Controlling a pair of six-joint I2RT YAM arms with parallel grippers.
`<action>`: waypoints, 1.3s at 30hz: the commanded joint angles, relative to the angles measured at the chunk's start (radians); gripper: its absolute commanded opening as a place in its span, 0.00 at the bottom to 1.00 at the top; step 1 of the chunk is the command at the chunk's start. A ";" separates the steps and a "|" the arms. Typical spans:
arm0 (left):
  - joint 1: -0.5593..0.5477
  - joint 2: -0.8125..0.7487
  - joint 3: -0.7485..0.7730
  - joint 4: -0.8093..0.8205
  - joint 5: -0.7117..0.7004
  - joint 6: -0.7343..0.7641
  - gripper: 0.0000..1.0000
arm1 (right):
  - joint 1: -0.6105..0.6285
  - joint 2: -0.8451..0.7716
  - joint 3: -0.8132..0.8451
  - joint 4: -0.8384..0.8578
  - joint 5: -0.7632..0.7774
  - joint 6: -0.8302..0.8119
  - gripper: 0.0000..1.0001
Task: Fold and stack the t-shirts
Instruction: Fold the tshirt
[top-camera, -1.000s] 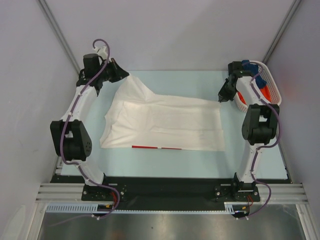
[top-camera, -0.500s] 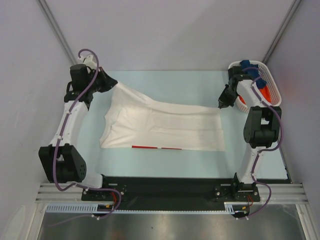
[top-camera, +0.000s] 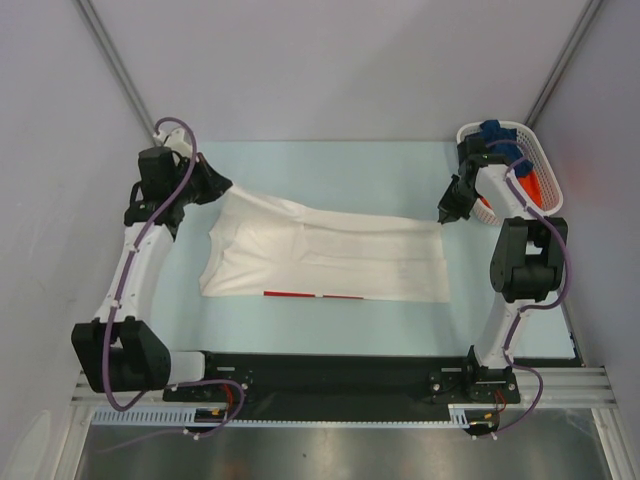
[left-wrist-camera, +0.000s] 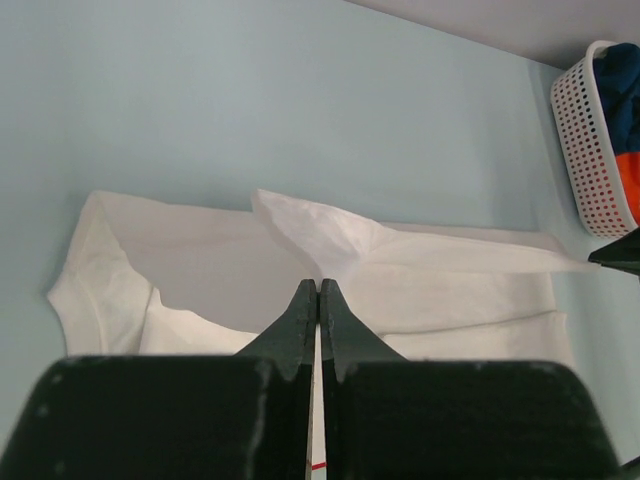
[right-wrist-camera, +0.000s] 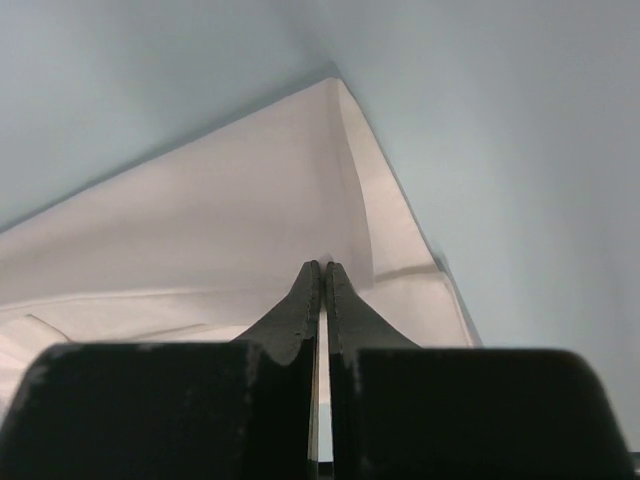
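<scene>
I should keep lowering the fold's corner with my left gripper until it touches the lower layer, because the white t-shirt's raised fold (top-camera: 288, 207) stretches across both grippers above its lower layer (top-camera: 230, 248).
A white t-shirt (top-camera: 330, 255) lies spread across the table, a red strip showing at its near edge. My left gripper (top-camera: 222, 190) is shut on its far left corner and holds that cloth lifted. In the left wrist view the left gripper (left-wrist-camera: 318, 285) pinches a raised fold of the white t-shirt (left-wrist-camera: 430, 270). My right gripper (top-camera: 441, 218) is shut on the far right corner. In the right wrist view the right gripper (right-wrist-camera: 322, 266) pinches the white t-shirt (right-wrist-camera: 200, 230), which slopes up to it. A dark blue t-shirt (top-camera: 492, 130) and an orange t-shirt (top-camera: 530, 185) lie in the basket.
A white lattice basket (top-camera: 548, 170) stands at the far right of the pale blue table (top-camera: 330, 165), just behind the right arm; the basket (left-wrist-camera: 585, 150) also shows in the left wrist view. Grey walls close in the back and both sides.
Both grippers have come toward the near edge with the shirt's far edge in them, the left one farther than the right. The lifted cloth now hangs lower over the shirt.
</scene>
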 joint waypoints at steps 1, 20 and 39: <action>0.008 -0.066 -0.018 -0.022 -0.039 0.034 0.00 | -0.005 -0.055 -0.002 -0.022 0.028 -0.027 0.00; 0.009 -0.252 -0.142 -0.081 -0.093 0.063 0.00 | -0.004 -0.041 -0.033 -0.026 0.065 -0.059 0.00; 0.008 -0.318 -0.247 -0.161 -0.263 0.072 0.00 | -0.005 -0.086 -0.142 -0.032 0.060 -0.062 0.00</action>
